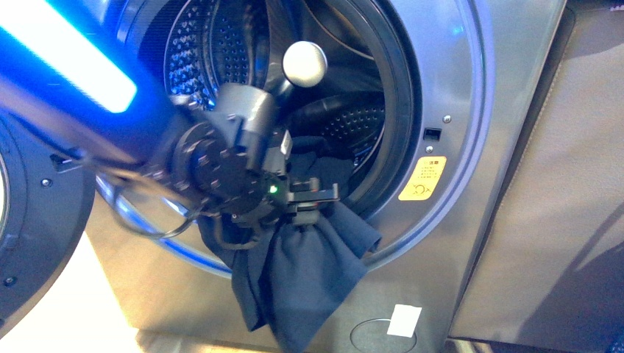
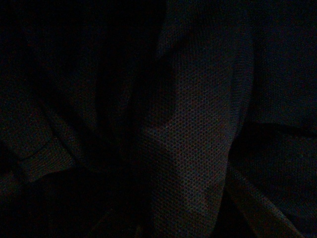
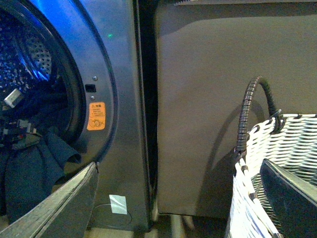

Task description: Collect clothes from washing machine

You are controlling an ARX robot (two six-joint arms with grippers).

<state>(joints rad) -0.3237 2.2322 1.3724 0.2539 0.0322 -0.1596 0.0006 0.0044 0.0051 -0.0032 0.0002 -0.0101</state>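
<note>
I should expect the perforated drum to be empty when I take the clothes away, because it shows clear metal behind the dark navy clothes.
The grey washing machine [image 1: 471,88] fills the front view, its door open and the perforated drum [image 1: 221,51] showing. My left gripper [image 1: 313,204] is at the lower rim of the porthole, shut on the dark navy clothes [image 1: 302,279], which hang from it down over the washer's front. The left wrist view is nearly dark and shows only dark knit fabric [image 2: 193,148] close up. In the right wrist view the clothes [image 3: 29,168] hang at the porthole. My right gripper [image 3: 178,203] is open and empty, its fingers [image 3: 59,208] wide apart, between the washer and the basket.
A woven grey-and-white basket [image 3: 277,163] with a dark handle stands right of the washer. A beige cushion panel [image 3: 218,99] stands beside the washer [image 3: 124,99]. A yellow sticker [image 1: 422,179] is by the porthole. The open door [image 1: 29,220] is at the left.
</note>
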